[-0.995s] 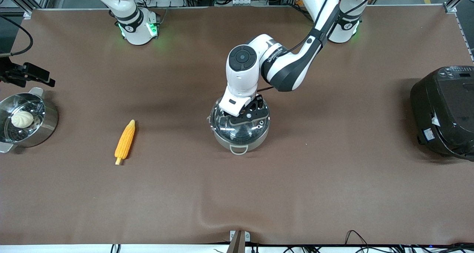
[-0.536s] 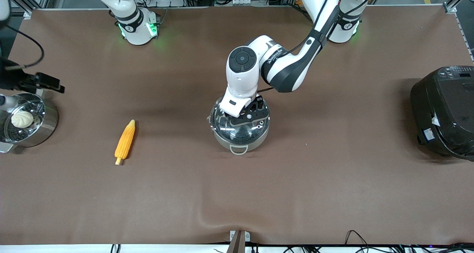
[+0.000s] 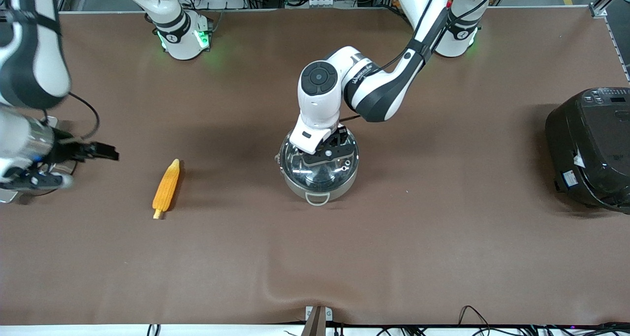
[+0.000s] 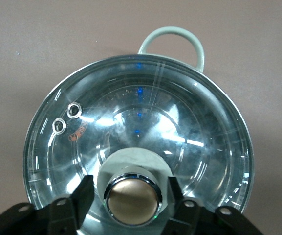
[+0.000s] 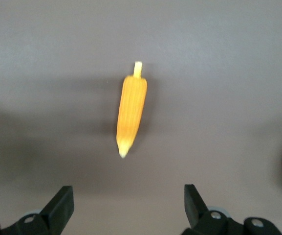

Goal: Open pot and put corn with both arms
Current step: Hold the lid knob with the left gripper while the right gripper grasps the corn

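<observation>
I see only a steely shine through the glass lid (image 3: 302, 171), so I should expect an empty steel pot (image 3: 322, 188) when I let the corn down into it.
The steel pot (image 3: 295, 184) stands mid-table with its glass lid (image 3: 322, 172) on. My left gripper (image 3: 329, 151) is low over the lid and open. In the left wrist view its fingers (image 4: 83, 192) stand on either side of the metallic knob (image 4: 132, 199), not clamped on it. The lid (image 4: 189, 122) and one grey loop handle (image 4: 172, 36) show there. The corn (image 3: 166, 188) lies on the table toward the right arm's end. My right gripper (image 3: 104, 152) is open and empty, beside the corn and short of it. In the right wrist view the corn (image 5: 131, 110) lies ahead of my right gripper (image 5: 127, 201).
A big black rice cooker (image 3: 590, 149) stands at the left arm's end of the table. The steamer pot at the right arm's end is almost wholly hidden under the right arm. The brown cloth has a wrinkle near the front edge (image 3: 295, 289).
The right arm has swung in from the table's end, its gripper moving from over the steamer pot toward the corn. The left gripper has stayed over the lid's knob.
</observation>
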You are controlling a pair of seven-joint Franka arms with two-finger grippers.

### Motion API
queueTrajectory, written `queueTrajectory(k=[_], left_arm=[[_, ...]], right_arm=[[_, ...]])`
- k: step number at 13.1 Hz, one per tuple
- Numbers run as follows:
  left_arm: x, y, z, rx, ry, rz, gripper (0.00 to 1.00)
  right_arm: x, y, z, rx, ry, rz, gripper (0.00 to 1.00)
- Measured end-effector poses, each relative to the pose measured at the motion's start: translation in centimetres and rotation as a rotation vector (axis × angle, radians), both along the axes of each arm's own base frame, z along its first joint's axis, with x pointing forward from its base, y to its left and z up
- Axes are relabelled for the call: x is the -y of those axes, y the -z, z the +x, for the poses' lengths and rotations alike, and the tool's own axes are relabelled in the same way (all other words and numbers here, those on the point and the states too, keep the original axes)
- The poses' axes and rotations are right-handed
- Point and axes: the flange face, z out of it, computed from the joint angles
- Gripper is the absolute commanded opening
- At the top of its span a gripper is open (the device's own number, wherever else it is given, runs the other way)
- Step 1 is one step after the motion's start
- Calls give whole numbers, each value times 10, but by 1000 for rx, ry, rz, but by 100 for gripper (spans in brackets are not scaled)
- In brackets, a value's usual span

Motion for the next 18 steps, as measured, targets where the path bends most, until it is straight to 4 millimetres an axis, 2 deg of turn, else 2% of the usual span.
queueTrajectory(k=[2, 4, 5, 7, 8, 10, 11, 12, 15, 17, 18], left_arm=[[0, 0, 0, 0, 0, 0, 56], [0, 1, 0, -1, 0, 0, 44], [1, 0, 0, 2, 1, -3, 33], [1, 0, 0, 2, 2, -3, 0], [1, 0, 0, 2, 2, -3, 0], [1, 0, 0, 2, 2, -3, 0], [1, 0, 0, 2, 2, -3, 0], [1, -1, 0, 2, 2, -2, 0], [-1, -12, -1, -9, 0, 11, 0], [-13, -35, -2, -27, -12, 35, 0], [-24, -55, 1, -23, -24, 34, 0]], right_arm=[[-7, 45, 11, -29, -4, -5, 100], [-1, 88, 18, -33, 9, -13, 100], [1, 109, 19, -14, 19, -18, 100], [-1, 151, 11, 49, 58, -33, 100], [-8, 170, 3, 77, 81, -40, 100], [-34, 200, -12, 102, 129, -51, 100], [-50, 209, -17, 96, 155, -56, 100], [-56, 212, -18, 92, 168, -58, 100], [-54, 231, -21, 71, 192, -68, 100], [-49, 245, -22, 61, 200, -75, 100], [-48, 248, -22, 59, 201, -77, 100]])
